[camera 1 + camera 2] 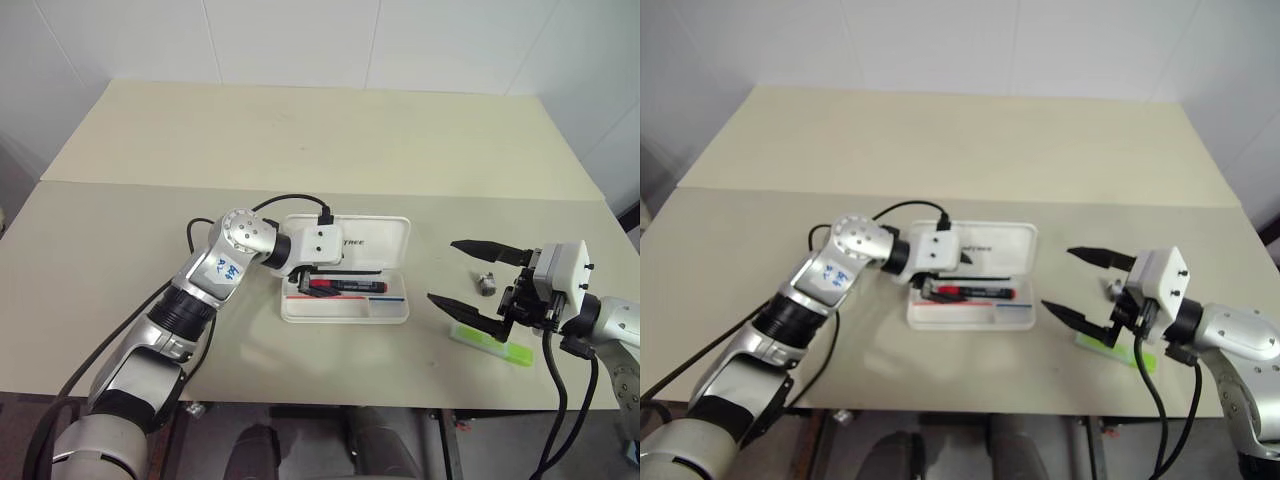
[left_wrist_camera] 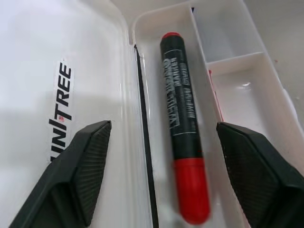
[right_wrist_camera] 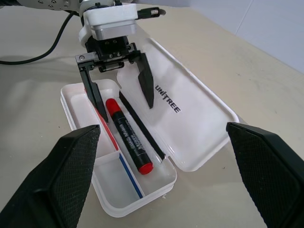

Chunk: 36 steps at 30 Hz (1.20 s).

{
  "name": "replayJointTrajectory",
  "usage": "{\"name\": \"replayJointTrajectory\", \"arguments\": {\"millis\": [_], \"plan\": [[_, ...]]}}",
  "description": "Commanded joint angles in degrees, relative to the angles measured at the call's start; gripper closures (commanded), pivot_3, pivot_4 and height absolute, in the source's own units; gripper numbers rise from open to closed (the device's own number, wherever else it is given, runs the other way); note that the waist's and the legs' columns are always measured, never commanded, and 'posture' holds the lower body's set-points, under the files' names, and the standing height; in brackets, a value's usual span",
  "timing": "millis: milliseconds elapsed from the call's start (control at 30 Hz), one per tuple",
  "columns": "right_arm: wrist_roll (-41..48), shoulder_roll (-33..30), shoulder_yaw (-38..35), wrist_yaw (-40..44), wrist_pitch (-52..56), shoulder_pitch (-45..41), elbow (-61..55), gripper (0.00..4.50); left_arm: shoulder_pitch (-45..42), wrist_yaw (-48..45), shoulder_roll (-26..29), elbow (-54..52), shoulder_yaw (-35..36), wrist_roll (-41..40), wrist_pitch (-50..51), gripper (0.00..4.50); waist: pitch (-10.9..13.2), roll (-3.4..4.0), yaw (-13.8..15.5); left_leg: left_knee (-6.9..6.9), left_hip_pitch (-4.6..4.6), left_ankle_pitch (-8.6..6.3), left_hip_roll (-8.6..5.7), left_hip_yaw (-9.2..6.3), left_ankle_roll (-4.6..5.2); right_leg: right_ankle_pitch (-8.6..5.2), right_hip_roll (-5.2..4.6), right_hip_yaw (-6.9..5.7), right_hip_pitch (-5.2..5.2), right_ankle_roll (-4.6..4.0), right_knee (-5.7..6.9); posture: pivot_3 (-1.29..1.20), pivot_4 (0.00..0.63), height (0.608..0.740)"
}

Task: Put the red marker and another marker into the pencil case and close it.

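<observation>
I see that the empty red-edged compartment (image 1: 325,309) looks about as long as the lime-green highlighter (image 1: 491,344). The highlighter should lie flat inside it when I lower it in.
The white pencil case (image 1: 345,316) lies open in the middle of the table, its lid (image 3: 194,126) flat behind the tray. The red marker (image 1: 345,286) rests lengthwise in the tray's long compartment, and the left wrist view shows its black barrel and red cap (image 2: 183,128). My left gripper (image 3: 122,102) hangs open just above the marker's cap end, one finger on each side, touching nothing. Another marker, the lime-green highlighter (image 1: 493,346), lies on the table to the right of the case. My right gripper (image 1: 444,271) is open and empty, held above the table beside the highlighter.
A small grey metal object (image 1: 485,281) sits on the table right of the case, between the right gripper's fingers as seen from the head. A black cable (image 1: 290,200) runs from the left wrist. The table's front edge is close below the case.
</observation>
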Motion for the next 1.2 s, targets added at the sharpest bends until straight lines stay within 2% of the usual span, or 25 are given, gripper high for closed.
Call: {"name": "replayJointTrajectory", "arguments": {"millis": [33,200,333,533,733,867,1033,1200], "plan": [[0.6,0.4,0.1,-0.4,-0.5,-1.0,-1.1,0.00,-0.8,-1.6,-0.5,-5.3,2.6,-3.6,-1.2,0.88,0.0,0.00,0.0,0.00,0.00,0.00,0.00,0.00,0.00,0.00,0.00,0.00,0.00,0.00,0.00,0.00,0.150,0.740],[1.3,0.4,0.1,-0.5,0.2,-1.6,-0.3,0.00,0.5,-4.0,0.8,-9.3,4.4,-6.9,-1.1,0.88,0.0,0.01,0.0,-0.01,0.01,0.00,0.01,0.00,0.00,0.00,0.00,0.00,0.00,0.00,0.02,0.00,0.150,0.740],[2.1,-0.5,-0.6,-2.3,3.7,-1.8,-0.1,0.00,2.8,-4.8,2.9,-9.9,7.6,-10.0,-3.4,0.07,0.0,0.01,-0.1,0.00,0.07,0.00,0.01,0.02,0.00,0.00,0.00,0.02,0.02,0.00,0.04,0.00,0.150,0.740],[1.0,-6.8,-5.7,-12.1,20.8,1.8,-3.5,0.00,7.8,-11.8,4.9,-13.4,15.6,-23.4,-3.9,0.03,0.0,0.03,0.1,0.01,0.07,0.01,0.02,0.02,0.01,-0.01,-0.03,0.01,0.03,-0.03,0.07,0.00,0.150,0.740],[1.7,-11.2,-12.0,-20.4,40.0,5.5,-6.7,0.00,11.6,-14.8,7.9,-16.4,19.8,-30.3,-1.9,0.03,0.0,0.05,0.1,0.03,0.07,0.01,0.00,0.00,0.01,-0.01,-0.04,0.00,0.07,-0.02,0.03,0.00,0.150,0.740],[4.2,-12.4,-16.5,-22.0,52.4,7.3,-9.0,0.00,13.0,-13.4,8.9,-18.4,22.3,-34.0,0.7,0.03,0.0,0.04,-0.1,0.03,0.09,0.01,0.01,-0.01,0.01,-0.01,-0.03,0.00,0.08,-0.02,0.04,0.00,0.150,0.740],[5.8,-14.4,-17.8,-13.4,49.6,13.5,-15.5,0.00,16.2,-14.3,10.6,-19.9,22.3,-34.3,0.2,0.03,-0.1,0.08,-0.1,-0.02,0.12,0.02,0.02,-0.03,0.03,-0.02,0.01,0.00,0.10,-0.03,0.02,0.00,0.150,0.740],[1.8,-17.6,-15.9,-7.2,43.3,18.9,-13.1,0.00,17.2,-15.5,11.1,-20.6,22.5,-34.3,-1.8,0.03,-0.1,0.02,-0.1,0.03,0.20,0.01,0.00,-0.03,0.03,-0.02,-0.03,-0.02,0.33,-0.02,-0.20,0.00,0.150,0.740]]}}
